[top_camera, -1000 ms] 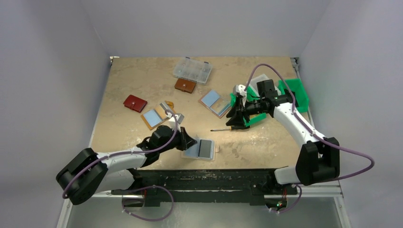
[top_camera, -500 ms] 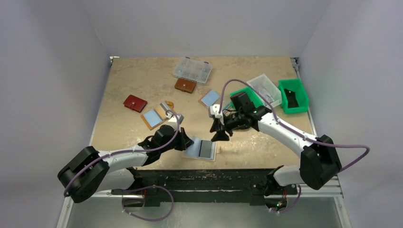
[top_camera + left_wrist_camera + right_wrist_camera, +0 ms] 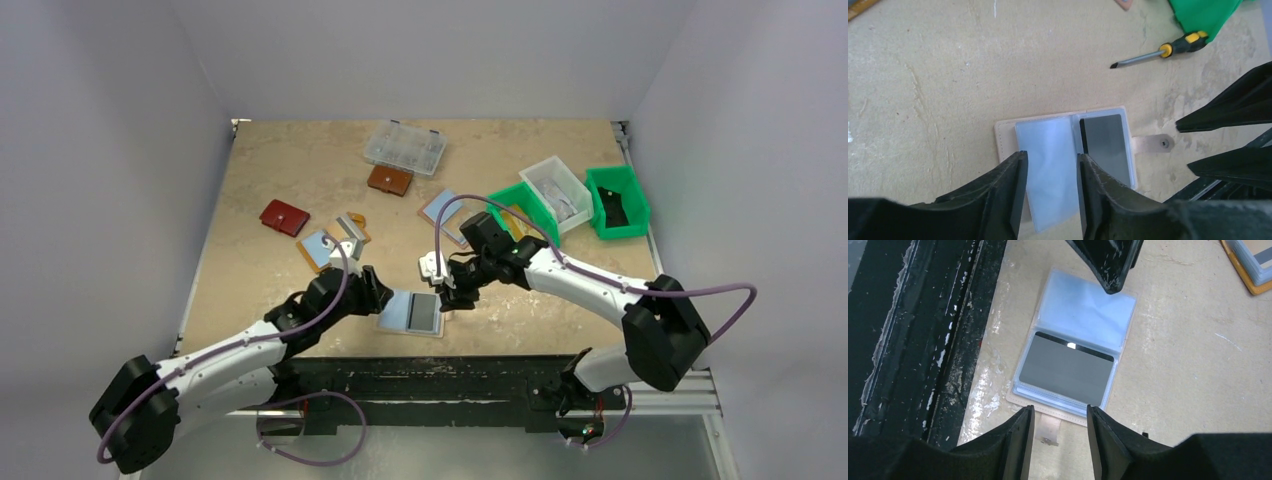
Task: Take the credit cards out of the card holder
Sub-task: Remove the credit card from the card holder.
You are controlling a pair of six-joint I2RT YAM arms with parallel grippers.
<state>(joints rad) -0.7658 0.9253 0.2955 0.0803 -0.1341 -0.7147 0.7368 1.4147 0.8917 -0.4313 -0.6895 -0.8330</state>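
Note:
The left gripper's fingers are on both sides of the pale blue sleeve [image 3: 1050,155] next to the grey card, so the left gripper should move over to the grey card's inner edge [image 3: 1084,136] and pinch there.
The tan card holder [image 3: 399,325] lies open near the table's front edge. It shows a pale blue sleeve [image 3: 1045,150] on its left and a dark grey card [image 3: 1105,145] on its right. Its snap tab [image 3: 1155,143] points right. My left gripper [image 3: 378,293] is open, and in the left wrist view [image 3: 1050,160] its fingers straddle the blue sleeve from just above. My right gripper [image 3: 447,295] is open at the holder's right edge, and in the right wrist view [image 3: 1060,412] it straddles the snap tab [image 3: 1048,432]. The grey card [image 3: 1068,370] sits in its sleeve.
A screwdriver [image 3: 1158,52] lies just beyond the holder. Two other open card holders [image 3: 322,248] [image 3: 447,212], a red wallet [image 3: 284,217], a brown wallet [image 3: 389,180] and a clear organiser box [image 3: 405,147] lie further back. Green bins [image 3: 617,200] and a white bin [image 3: 557,190] stand back right. The black front rail [image 3: 923,340] runs beside the holder.
My right arm has swung from the green bin leftward and down to the card holder's right edge. My left arm has shifted, its gripper staying at the holder's left side.

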